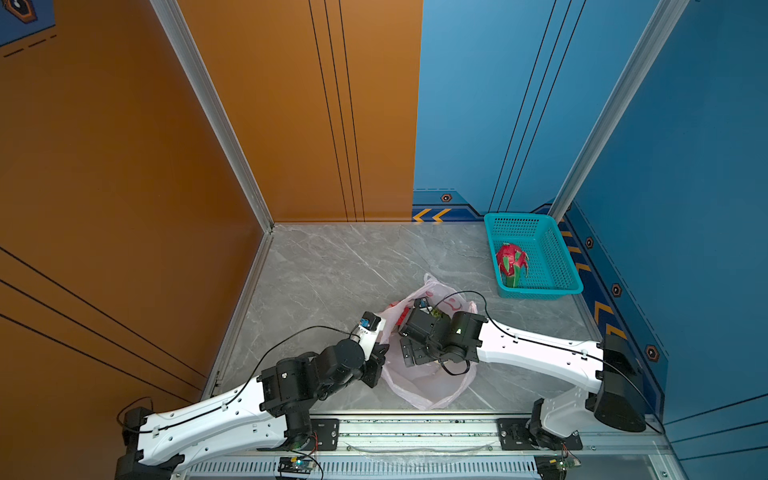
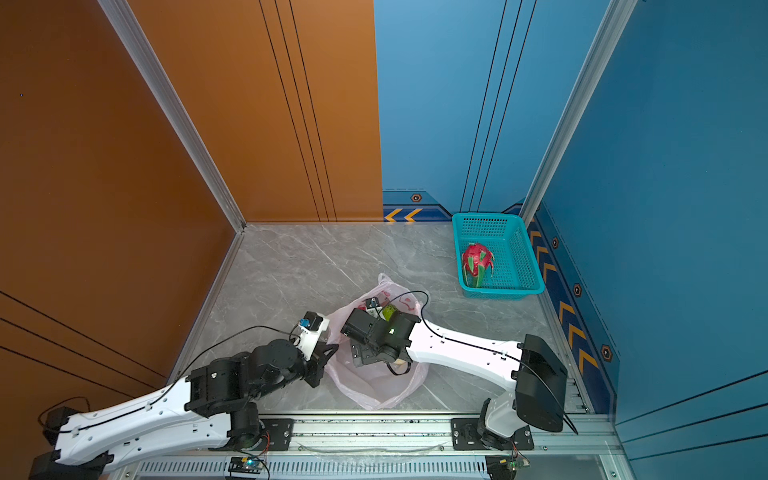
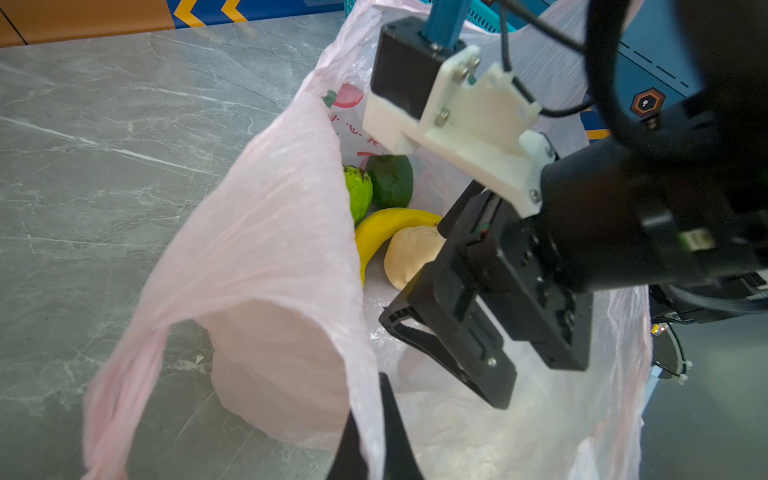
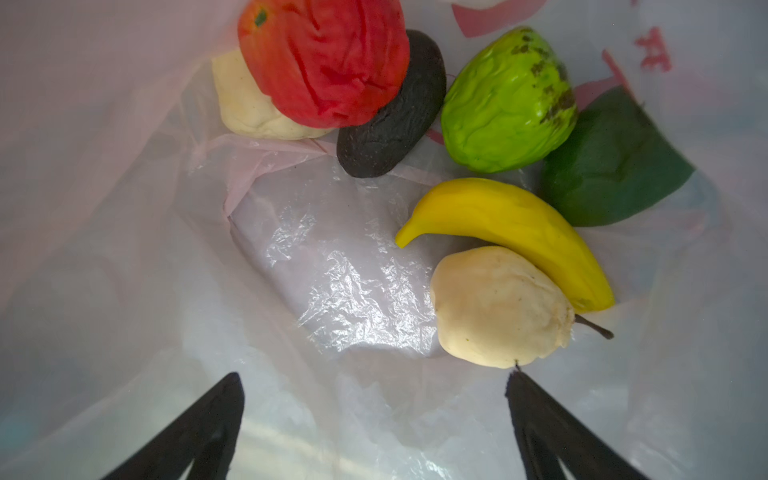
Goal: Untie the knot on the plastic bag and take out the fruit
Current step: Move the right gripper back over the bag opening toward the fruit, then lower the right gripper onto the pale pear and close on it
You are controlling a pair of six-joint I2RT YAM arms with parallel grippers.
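Observation:
I should keep moving my right gripper down toward the cream pear [image 4: 504,307] until its open fingers are on both sides of the pear, because the pear's near side [image 4: 485,350] is clear of the banana.
The pink plastic bag [image 1: 428,386] [image 2: 374,388] lies near the table's front edge with its mouth held wide; the knot is out of view. My left gripper [image 3: 376,415] [image 1: 376,361] is shut on the bag's left rim [image 3: 270,249]. My right gripper [image 4: 374,378] [image 1: 409,353] is open inside the bag, well above its floor [image 4: 345,270], and the fingertips are still well above a cream pear [image 4: 494,307]. Further in lie a banana [image 4: 511,232], a green bumpy fruit [image 4: 507,104], a dark avocado [image 4: 395,124], a red apple [image 4: 328,62] and a cream lump [image 4: 245,104].
A teal perforated basket [image 1: 540,291] [image 2: 503,291] stands at the back right by the blue wall, with a red-pink dragon fruit [image 1: 512,264] [image 2: 478,264] in it. An orange wall bounds the left side. A metal rail [image 1: 415,428] runs along the front edge.

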